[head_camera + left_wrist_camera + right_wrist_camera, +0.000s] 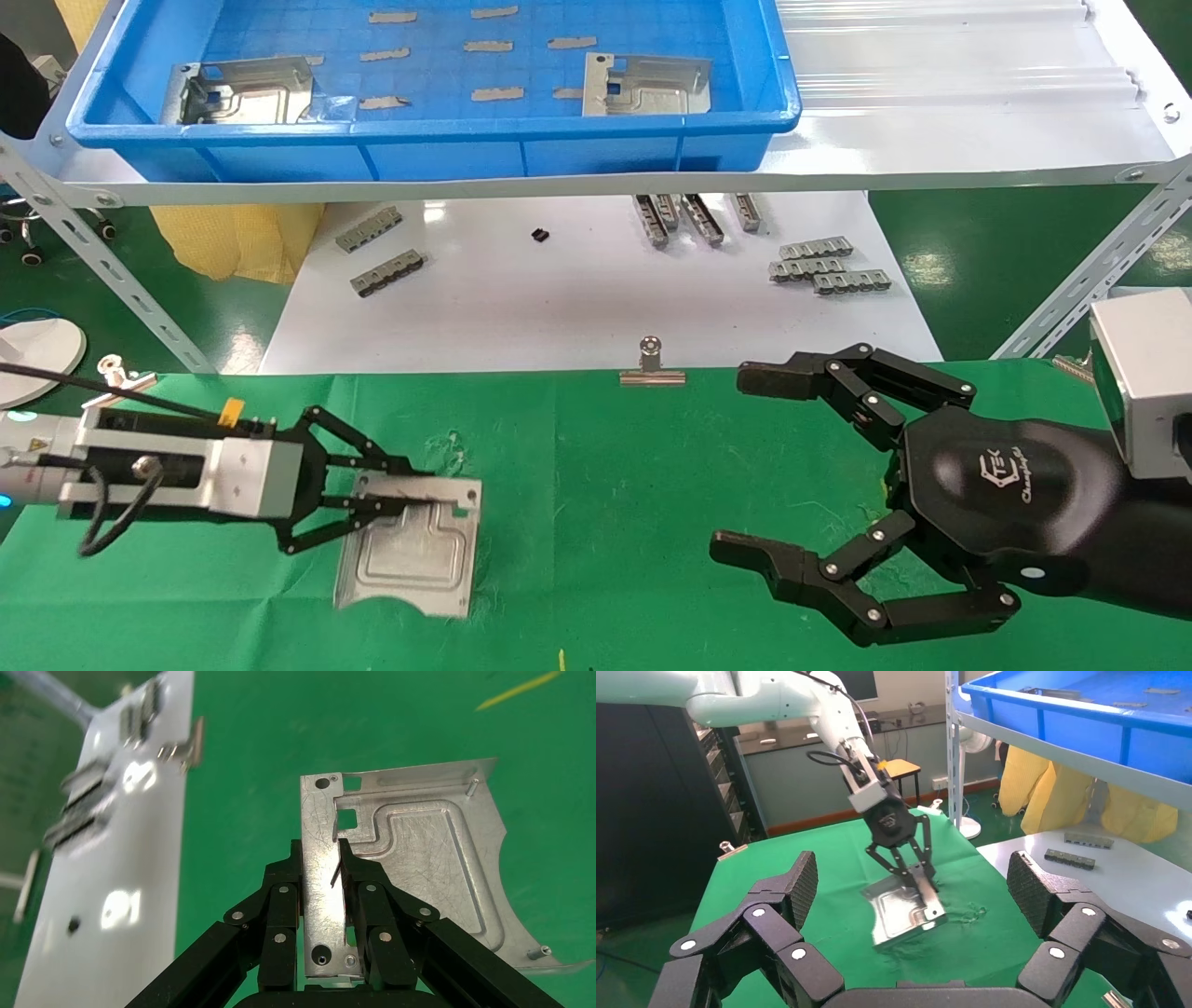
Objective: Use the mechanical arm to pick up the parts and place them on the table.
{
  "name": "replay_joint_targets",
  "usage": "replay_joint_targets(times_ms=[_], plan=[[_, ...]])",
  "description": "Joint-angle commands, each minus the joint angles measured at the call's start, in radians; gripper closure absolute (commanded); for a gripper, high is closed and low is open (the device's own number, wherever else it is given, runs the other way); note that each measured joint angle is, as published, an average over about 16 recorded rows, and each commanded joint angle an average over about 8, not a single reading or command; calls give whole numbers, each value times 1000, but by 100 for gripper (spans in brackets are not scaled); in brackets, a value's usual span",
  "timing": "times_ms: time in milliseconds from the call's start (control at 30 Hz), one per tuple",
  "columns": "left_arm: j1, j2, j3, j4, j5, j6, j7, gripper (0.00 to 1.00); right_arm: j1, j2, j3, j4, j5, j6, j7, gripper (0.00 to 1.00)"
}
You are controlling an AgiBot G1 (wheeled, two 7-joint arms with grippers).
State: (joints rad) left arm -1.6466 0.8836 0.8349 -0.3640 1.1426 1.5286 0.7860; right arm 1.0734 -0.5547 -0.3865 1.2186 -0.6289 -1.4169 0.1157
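The silver sheet-metal part is low over clear green cloth, so the robot's left gripper should go on lowering it until it lies there, and then let go.
My left gripper (414, 486), on the arm with the black cable and yellow tag, is shut on the narrow edge strip of a silver sheet-metal part (410, 550). It holds the part tilted, low over the green table (652, 522) at the left front. In the left wrist view the black fingers (284, 896) clamp the part (422, 853) from both sides. The right wrist view shows the part (898, 910) with its lower edge at or near the cloth. Two more parts (247, 90) (645, 86) lie in the blue bin (428, 126). My right gripper (745, 461) is open and empty at the right.
The blue bin stands on a white metal shelf (931, 149) behind the table. Below it a glossy white board (559, 298) carries small grey toothed strips (824, 266). A silver binder clip (652, 363) sits on the table's far edge.
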Motion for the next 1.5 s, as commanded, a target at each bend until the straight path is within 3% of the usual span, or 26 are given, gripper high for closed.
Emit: replay_joint_targets(times_ms=[33,233,300,767,1167,1500], plan=[[-2,20,0,51,2,-16,40,87,0,0,0,0,0,0,0,0],[-14,63,11,144,24,-36,120,12,0,0,0,0,0,0,0,0],[-21,77,16,168,32,-36,138,0,0,0,0,0,0,0,0,0],[-69,139,37,307,64,-19,111,0,0,0,0,0,0,0,0,0],[-47,141,-16,452,-12,40,-143,0,0,0,0,0,0,0,0,0],[-43,138,-19,438,-15,40,-135,0,0,0,0,0,0,0,0,0]])
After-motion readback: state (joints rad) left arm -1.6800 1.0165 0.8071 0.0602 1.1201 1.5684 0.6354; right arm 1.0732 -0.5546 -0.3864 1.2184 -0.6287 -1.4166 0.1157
